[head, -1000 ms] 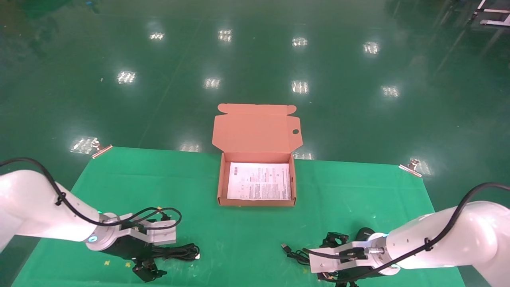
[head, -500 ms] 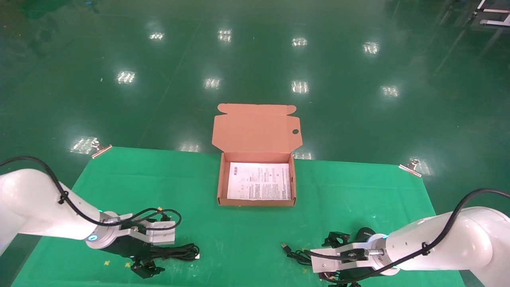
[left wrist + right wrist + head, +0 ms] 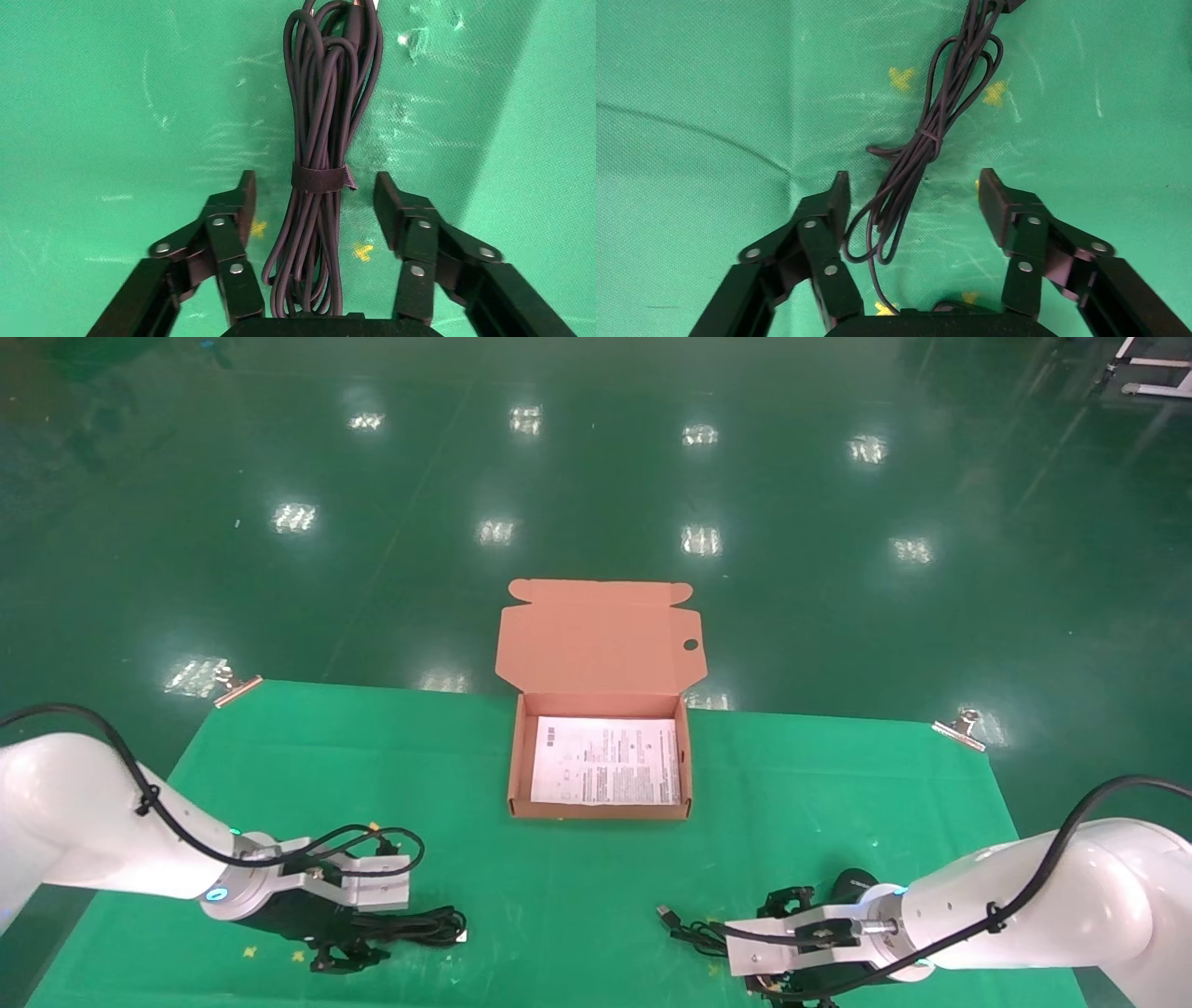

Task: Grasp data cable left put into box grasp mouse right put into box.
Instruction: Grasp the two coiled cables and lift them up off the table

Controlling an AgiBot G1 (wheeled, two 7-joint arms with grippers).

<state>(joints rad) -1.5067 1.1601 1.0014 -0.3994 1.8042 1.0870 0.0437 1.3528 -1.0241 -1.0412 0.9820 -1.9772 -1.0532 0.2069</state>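
Note:
I expect the data cable (image 3: pixel 422 926) to stay one compact bundle and barely droop when I lift it, because a snug strap (image 3: pixel 318 179) holds the loops tight at their middle.
The data cable (image 3: pixel 330 105) is a strapped black bundle lying on the green cloth near the front left (image 3: pixel 424 926). My left gripper (image 3: pixel 316 200) is down over it, open, with a finger on each side of the bundle and a gap to both. The mouse (image 3: pixel 849 881) sits at the front right, mostly hidden behind my right wrist. Its thin cord (image 3: pixel 926 140) runs between the spread fingers of my open right gripper (image 3: pixel 912 196), and the USB plug (image 3: pixel 665 914) points toward the middle. The box (image 3: pixel 517 761) stands open at the table's far middle with a white printed sheet inside.
The box lid (image 3: pixel 601 635) is folded back behind the box, past the table's far edge. Metal clips (image 3: pixel 959 727) hold the cloth at the far corners. Bare green cloth (image 3: pixel 559 887) lies between both grippers and the box.
My left gripper's fingers have drawn in closer around the cable bundle. My right gripper has shifted slightly toward the near edge over the mouse cord.

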